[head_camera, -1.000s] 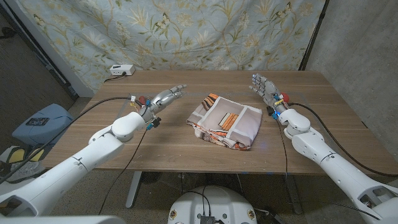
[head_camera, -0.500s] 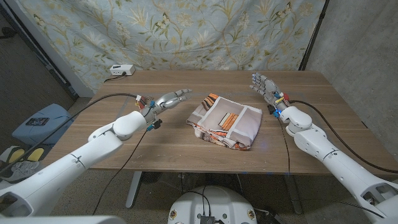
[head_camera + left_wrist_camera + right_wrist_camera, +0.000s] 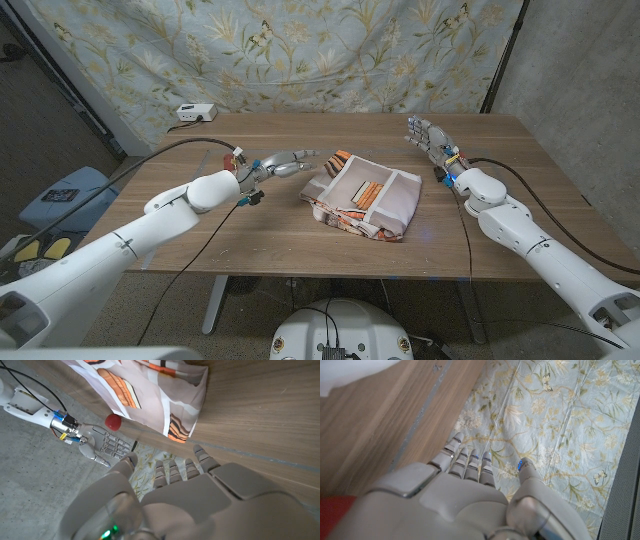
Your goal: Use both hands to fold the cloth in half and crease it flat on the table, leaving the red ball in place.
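I see loose, rumpled layers [image 3: 350, 225] at the cloth's near edge, so its far corner [image 3: 417, 177] will flop over limply and bunch up across the orange stripes when I carry it.
The folded patterned cloth [image 3: 360, 195] lies mid-table, orange stripes up. My left hand [image 3: 285, 163] hovers open just off its left corner, fingers stretched toward it and apart from it. My right hand [image 3: 425, 137] stands open beyond the cloth's right far corner, holding nothing. In the left wrist view my left hand [image 3: 170, 495] looks past the cloth [image 3: 150, 385] to the small red ball [image 3: 113, 421] on the wood beside the cloth's edge, close to my right hand [image 3: 100, 445]. A red patch [image 3: 335, 515] shows beside my right hand [image 3: 455, 500].
A small white box [image 3: 194, 113] sits at the table's [image 3: 250, 230] far left corner. A floral sheet [image 3: 300, 50] hangs behind. Black cables trail from both wrists. A blue object [image 3: 65, 195] lies on the floor to the left.
My left hand has moved right, nearing the cloth's left corner. The right hand has barely shifted. The cloth has not moved.
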`<state>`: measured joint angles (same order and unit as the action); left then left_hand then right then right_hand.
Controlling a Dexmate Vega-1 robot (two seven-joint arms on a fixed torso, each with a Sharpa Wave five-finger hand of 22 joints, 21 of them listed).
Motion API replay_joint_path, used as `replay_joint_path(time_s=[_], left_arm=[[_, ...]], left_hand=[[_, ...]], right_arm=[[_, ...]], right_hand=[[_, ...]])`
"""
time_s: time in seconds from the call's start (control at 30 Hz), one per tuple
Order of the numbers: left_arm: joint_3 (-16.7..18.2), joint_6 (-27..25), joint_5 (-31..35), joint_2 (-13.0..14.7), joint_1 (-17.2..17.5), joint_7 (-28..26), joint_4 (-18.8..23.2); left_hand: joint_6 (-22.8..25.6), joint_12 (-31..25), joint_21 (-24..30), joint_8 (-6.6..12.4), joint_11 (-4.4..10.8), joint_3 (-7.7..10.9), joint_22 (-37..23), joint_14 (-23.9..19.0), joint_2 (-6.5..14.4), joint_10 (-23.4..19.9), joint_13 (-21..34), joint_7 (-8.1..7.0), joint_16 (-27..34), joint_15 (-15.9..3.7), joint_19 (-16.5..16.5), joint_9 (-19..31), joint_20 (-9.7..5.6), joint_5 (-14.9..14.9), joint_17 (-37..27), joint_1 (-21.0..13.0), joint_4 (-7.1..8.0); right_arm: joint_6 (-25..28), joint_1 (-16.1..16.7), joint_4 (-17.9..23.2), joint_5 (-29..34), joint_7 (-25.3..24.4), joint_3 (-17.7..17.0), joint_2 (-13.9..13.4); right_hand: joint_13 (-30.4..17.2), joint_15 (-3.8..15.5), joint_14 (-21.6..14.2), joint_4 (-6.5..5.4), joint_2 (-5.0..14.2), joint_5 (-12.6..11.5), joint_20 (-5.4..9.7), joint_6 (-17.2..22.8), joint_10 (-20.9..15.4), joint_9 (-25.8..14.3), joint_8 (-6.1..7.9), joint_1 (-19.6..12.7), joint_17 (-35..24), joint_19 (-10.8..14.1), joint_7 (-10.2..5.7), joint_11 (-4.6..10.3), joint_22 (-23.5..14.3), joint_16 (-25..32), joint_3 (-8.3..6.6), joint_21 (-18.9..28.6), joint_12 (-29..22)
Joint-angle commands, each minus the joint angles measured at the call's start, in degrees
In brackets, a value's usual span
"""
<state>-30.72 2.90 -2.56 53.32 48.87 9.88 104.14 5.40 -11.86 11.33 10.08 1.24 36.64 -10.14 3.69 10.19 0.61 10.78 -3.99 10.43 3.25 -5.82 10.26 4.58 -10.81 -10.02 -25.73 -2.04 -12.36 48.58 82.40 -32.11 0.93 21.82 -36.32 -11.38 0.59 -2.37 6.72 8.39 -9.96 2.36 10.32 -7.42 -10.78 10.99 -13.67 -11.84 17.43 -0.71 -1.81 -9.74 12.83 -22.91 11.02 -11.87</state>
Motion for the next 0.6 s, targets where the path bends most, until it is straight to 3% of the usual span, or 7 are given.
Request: replay_joint_path(time_s=[0.03,0.3,0.6], left_arm=[[0.3,-3.2,1.5,3.5,1.5,2.1,3.7],[0.2,-5.8,3.7,5.4,2.5,2.5,6.3],[-1.7,-11.4,8.7,7.0,0.7,6.1,9.2]], left_hand=[[-0.3,-0.2,0.2,0.05,0.57,-0.33,-0.1,0.1,0.2,0.1,0.2,0.01,0.3,-0.27,-0.3,0.1,-0.37,-0.1,-0.1,0.3,0.10],[-1.0,-0.1,0.1,-0.10,0.47,-0.68,-0.1,0.1,0.3,0.5,0.2,0.08,0.4,-0.07,-0.1,0.1,-0.43,-0.1,-0.2,0.7,0.46],[-4.2,0.5,-0.5,-0.34,0.23,-1.77,-0.2,2.1,0.8,2.4,0.2,-0.89,0.0,0.64,2.2,0.0,-0.19,-0.1,-0.6,2.6,2.65]], right_arm=[[1.8,1.6,3.1,0.2,-1.7,-1.0,-1.8],[1.8,2.2,3.4,0.2,-2.8,-1.3,-1.4],[1.5,2.4,4.0,0.6,-3.0,-1.4,-1.7]], right_hand=[[-0.2,-0.01,0.2,0.00,-0.10,-0.4,0.66,0.0,0.1,-0.1,0.10,-0.3,-0.2,0.0,0.08,-0.01,-0.1,0.0,-0.05,-0.2,0.2],[-0.2,-0.19,0.2,0.00,-0.09,-0.4,0.66,0.1,-0.1,-0.1,0.15,-0.3,-0.2,-0.3,0.19,0.00,-0.1,-0.1,0.01,-0.2,0.1],[-0.2,-0.25,0.2,0.01,-0.05,-0.4,0.59,0.3,-0.2,-0.1,0.22,-0.3,-0.2,-0.4,0.20,0.05,-0.1,-0.1,0.06,-0.2,0.1]])
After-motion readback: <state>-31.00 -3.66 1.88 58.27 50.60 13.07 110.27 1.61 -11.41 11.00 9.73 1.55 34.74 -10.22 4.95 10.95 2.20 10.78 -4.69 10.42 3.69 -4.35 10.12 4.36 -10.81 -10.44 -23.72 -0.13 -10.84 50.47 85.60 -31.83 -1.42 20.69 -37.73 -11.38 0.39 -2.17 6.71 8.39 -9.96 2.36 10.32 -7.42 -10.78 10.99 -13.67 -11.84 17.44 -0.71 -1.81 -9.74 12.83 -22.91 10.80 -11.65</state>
